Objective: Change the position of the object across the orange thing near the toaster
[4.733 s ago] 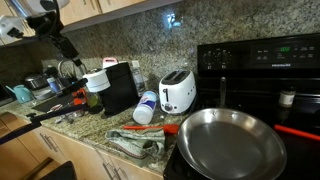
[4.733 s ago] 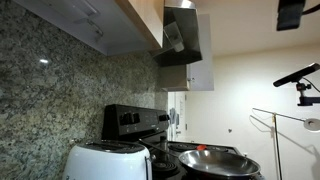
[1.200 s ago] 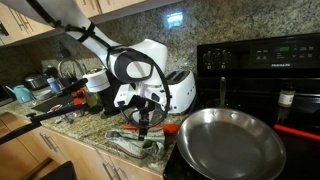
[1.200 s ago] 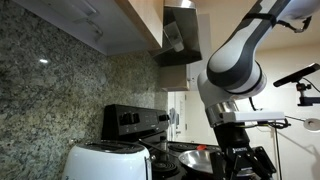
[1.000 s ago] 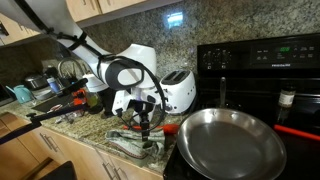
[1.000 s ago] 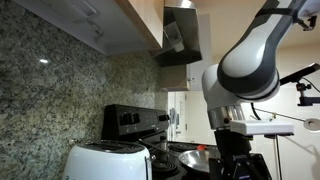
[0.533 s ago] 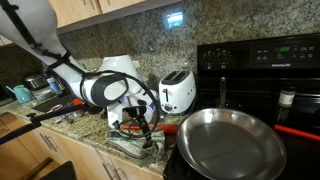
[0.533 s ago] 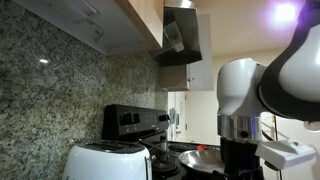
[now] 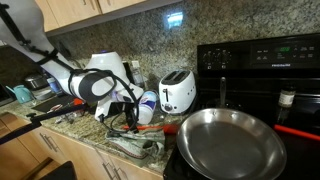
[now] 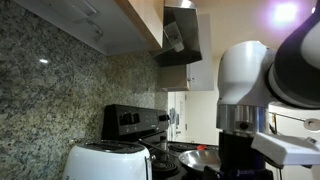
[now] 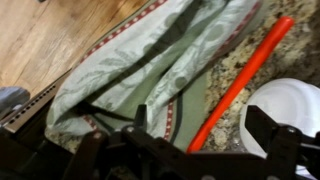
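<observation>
The robot's gripper has the orange stick [image 11: 228, 103] running between its open fingers, so it should move over toward the towel's folds [image 11: 180, 85] and center on them before it goes down.
A white bottle [image 9: 147, 106] lies on its side on the counter, just left of the white toaster [image 9: 178, 92]. An orange stick [image 9: 166, 128] lies in front of them, next to a crumpled green and white towel [image 9: 135, 146]. My gripper [image 9: 130, 119] hangs low over the towel and the stick, open and empty. In the wrist view the towel [image 11: 150, 60] fills the upper left, the orange stick [image 11: 240, 80] runs diagonally between my open fingers [image 11: 203, 130], and the white bottle [image 11: 292, 108] is at the right edge. The toaster [image 10: 105, 160] also shows in an exterior view.
A large steel pan [image 9: 230, 140] sits on the black stove [image 9: 265, 60] to the right. A black appliance [image 9: 118, 88], bottles and sink clutter stand at the left behind the arm. The counter edge runs along the front.
The arm has swung left and down along the counter. The gripper now sits lower, over the towel and the orange stick. Nothing has been grasped.
</observation>
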